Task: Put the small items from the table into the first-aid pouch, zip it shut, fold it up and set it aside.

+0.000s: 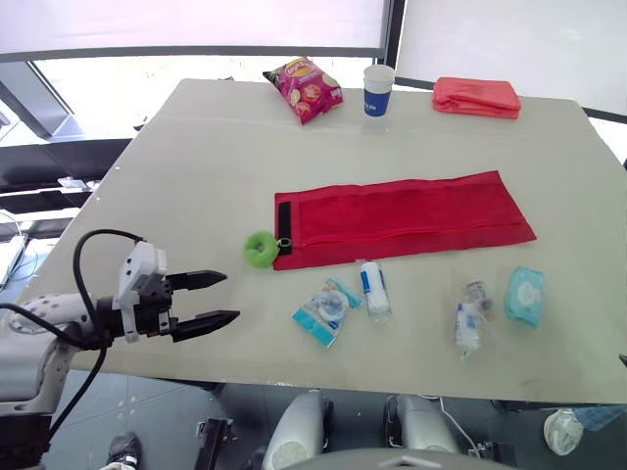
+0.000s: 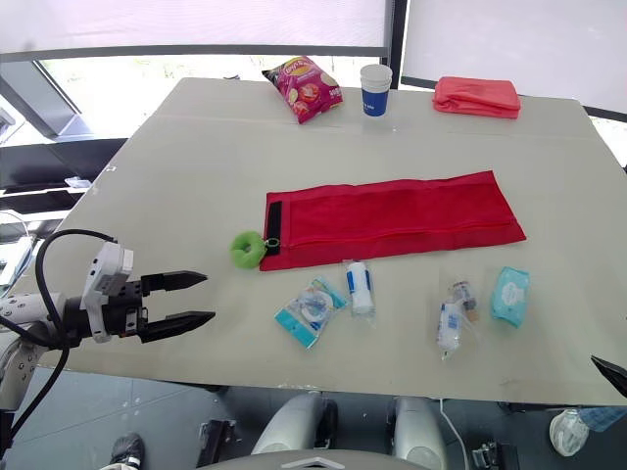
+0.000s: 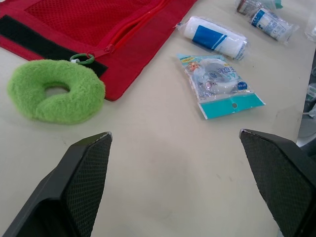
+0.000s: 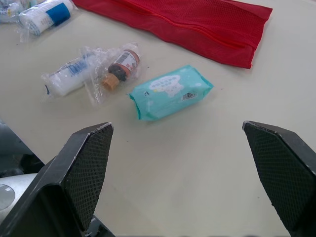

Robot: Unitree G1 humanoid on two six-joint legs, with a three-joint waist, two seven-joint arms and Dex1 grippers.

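Note:
The zipper line (image 1: 411, 235) is loose and wavy, with its green fuzzy ring at one end, so I expect the red first-aid pouch (image 1: 402, 213) to gape when I push the tape packet in.
The red first-aid pouch (image 1: 402, 217) lies unfolded flat at mid-table, its zipper pull tied to a green fuzzy ring (image 1: 261, 249). In front of it lie a teal tape packet (image 1: 326, 310), a white-and-blue bandage roll (image 1: 373, 288), a bagged small brown bottle (image 1: 477, 292), a bagged white tube (image 1: 467, 326) and a teal wipes pack (image 1: 525, 294). My left gripper (image 1: 217, 299) hovers open over the table's near left part, left of the tape packet and empty. My right gripper (image 4: 177, 127) is open and empty near the front right edge, close to the wipes pack (image 4: 170, 92).
Along the far edge stand a pink chip bag (image 1: 305, 88), a blue-and-white paper cup (image 1: 378, 90) and a folded red cloth (image 1: 477, 97). The table's front edge (image 1: 343, 384) runs just below the small items.

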